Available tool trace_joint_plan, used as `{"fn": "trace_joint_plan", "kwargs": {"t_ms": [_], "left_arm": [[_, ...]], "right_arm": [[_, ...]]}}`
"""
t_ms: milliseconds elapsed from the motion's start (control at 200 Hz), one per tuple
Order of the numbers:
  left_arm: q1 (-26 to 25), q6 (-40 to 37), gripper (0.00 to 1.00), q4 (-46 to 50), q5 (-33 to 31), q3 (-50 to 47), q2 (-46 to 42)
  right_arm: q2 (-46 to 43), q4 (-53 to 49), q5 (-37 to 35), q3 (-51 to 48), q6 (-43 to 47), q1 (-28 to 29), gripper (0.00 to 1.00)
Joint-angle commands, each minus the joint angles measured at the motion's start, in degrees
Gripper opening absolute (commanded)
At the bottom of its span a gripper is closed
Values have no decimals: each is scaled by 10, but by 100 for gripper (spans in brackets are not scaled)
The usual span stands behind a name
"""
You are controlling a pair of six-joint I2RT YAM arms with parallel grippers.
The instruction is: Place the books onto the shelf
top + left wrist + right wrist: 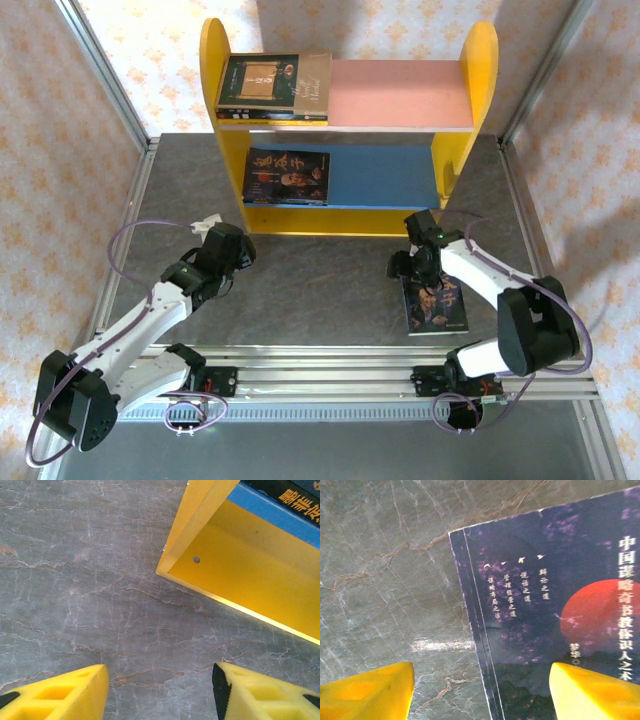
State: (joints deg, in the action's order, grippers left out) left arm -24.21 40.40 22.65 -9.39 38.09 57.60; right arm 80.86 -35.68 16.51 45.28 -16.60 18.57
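Observation:
The dark book (436, 308) is too far from my left gripper. So my right gripper should move off the spine edge and push the book's opposite edge (462, 298) toward the middle.
The shelf (221, 150) stands at the back, with yellow sides, a pink upper board and a blue lower one. A dark book (258, 84) and a tan-brown book (312, 85) lie on the pink board, and another dark book (288, 175) lies on the blue board. One dark book (437, 308) lies flat on the table at the right. My right gripper (420, 265) hovers over that book's far end. In the right wrist view the right gripper (482, 692) is open across the spine edge of the book (545, 605). My left gripper (228, 250) is open over bare table (100, 580).
In the left wrist view the shelf's yellow bottom corner (172, 565) lies close ahead on the right. Metal frame posts (105, 70) flank the table. A rail (330, 365) runs along the near edge by the arm bases.

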Motion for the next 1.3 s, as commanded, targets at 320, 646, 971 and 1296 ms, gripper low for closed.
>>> {"fn": "trace_joint_plan", "kwargs": {"t_ms": [320,646,971,1296], "left_arm": [[6,-9,57,15,-4,14,-14],[5,-1,56,-9,36,7,3],[5,-10,56,0,51,8,9],[5,1,56,-35,82,1,29]], "right_arm": [[77,134,107,-6,-65,90,69],[163,261,175,93,-142,171,67],[99,121,75,136,-51,156,69],[25,61,0,70,-5,100,73]]}}
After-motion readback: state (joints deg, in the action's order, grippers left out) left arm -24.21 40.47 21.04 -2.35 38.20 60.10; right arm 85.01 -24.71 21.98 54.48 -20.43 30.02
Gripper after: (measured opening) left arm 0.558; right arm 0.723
